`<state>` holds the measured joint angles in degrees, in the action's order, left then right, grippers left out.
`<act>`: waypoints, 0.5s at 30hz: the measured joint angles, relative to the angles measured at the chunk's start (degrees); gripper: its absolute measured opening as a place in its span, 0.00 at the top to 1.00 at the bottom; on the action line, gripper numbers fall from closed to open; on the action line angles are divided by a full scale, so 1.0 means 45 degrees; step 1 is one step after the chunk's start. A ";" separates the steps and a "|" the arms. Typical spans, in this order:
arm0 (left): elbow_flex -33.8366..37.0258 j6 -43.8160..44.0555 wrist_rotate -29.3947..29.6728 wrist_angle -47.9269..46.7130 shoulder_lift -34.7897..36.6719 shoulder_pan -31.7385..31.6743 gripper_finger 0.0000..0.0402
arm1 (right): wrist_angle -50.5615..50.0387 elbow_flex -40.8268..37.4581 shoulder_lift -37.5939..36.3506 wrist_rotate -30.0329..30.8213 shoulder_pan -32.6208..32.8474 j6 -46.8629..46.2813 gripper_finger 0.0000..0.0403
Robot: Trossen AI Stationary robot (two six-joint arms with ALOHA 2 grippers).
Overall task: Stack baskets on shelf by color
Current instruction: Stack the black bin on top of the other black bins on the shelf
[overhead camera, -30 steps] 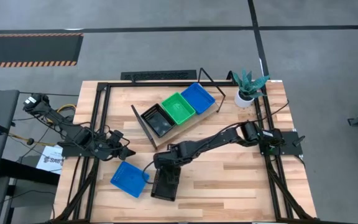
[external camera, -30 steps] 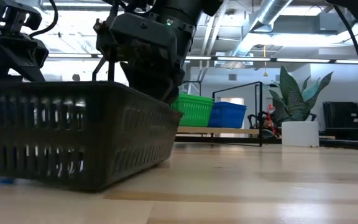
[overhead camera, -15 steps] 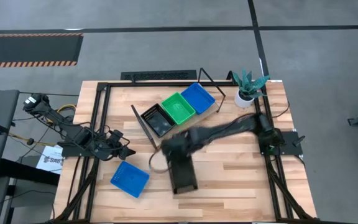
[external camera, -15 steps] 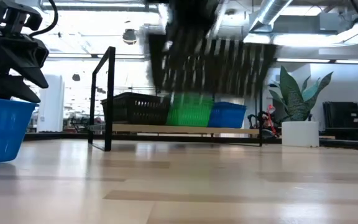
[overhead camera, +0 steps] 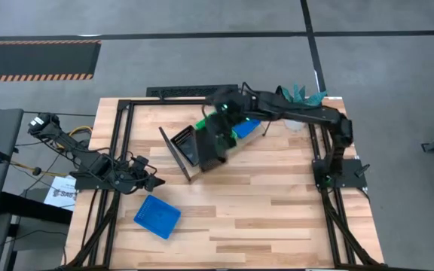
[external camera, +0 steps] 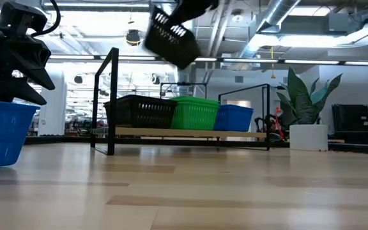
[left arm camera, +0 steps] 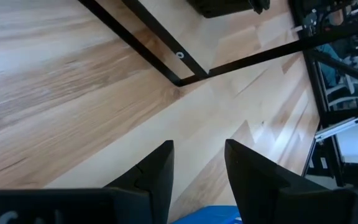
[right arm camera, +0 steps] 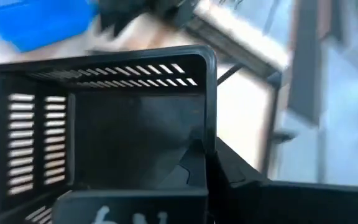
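Note:
The robot's right gripper has hold of the held black basket by its rim (right arm camera: 210, 106), with the basket's bottom free, so the robot should go on lowering it into the shelf's open black basket (external camera: 140, 112) until it nests.
My right gripper (overhead camera: 221, 128) is shut on a black basket (overhead camera: 210, 147) and holds it in the air over the shelf (overhead camera: 241, 144); in the low view this basket (external camera: 171, 33) hangs tilted high above the shelf (external camera: 190, 133). On the shelf board rest a black basket (external camera: 139, 110), a green one (external camera: 197, 112) and a blue one (external camera: 235, 117), side by side on their bottoms. Another blue basket (overhead camera: 157, 217) sits on the table near my left gripper (overhead camera: 151, 181), which is open and touches nothing. My right gripper (right arm camera: 211, 171) grips the black basket by one side wall at its rim (right arm camera: 207, 146). One finger (right arm camera: 193, 163) is inside the basket and the other outside the wall. The basket is lifted clear and tilted, its open side turned toward the wrist camera.
A white plant pot (external camera: 308, 136) stands at the table's far right corner. Black frame rails (overhead camera: 119, 150) run along the table's sides. The wire end frame (overhead camera: 173, 154) of the shelf stands on its left end. Bare wood lies between the shelf and the near edge.
My right gripper has lifted the black basket off the table near the near edge and swung it up and toward the far edge, over the shelf. The basket, flat on the table before, is now aloft and tipped. My left arm has kept still.

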<state>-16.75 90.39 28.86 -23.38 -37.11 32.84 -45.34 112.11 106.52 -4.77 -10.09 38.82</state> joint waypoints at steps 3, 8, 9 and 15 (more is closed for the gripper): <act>0.0000 0.0148 0.0005 0.0006 -0.0001 0.0003 0.68 | 0.0335 0.0383 0.0631 -0.0299 -0.0516 0.0941 0.99; 0.0000 0.0390 0.0350 -0.0046 -0.0009 -0.0010 0.68 | 0.0431 0.1472 0.1924 -0.0358 -0.0953 0.2124 0.99; 0.0000 0.0425 0.0466 -0.0061 -0.0004 -0.0010 0.68 | 0.0410 0.1636 0.2157 -0.0468 -0.0978 0.2329 0.99; 0.0000 0.0540 0.0806 -0.0072 -0.0004 -0.0010 0.68 | -0.0224 0.2326 0.3242 -0.0756 -0.0968 0.3656 0.98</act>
<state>-16.75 92.82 32.49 -23.70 -37.12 32.80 -46.34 122.57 121.11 -8.17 -14.44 55.27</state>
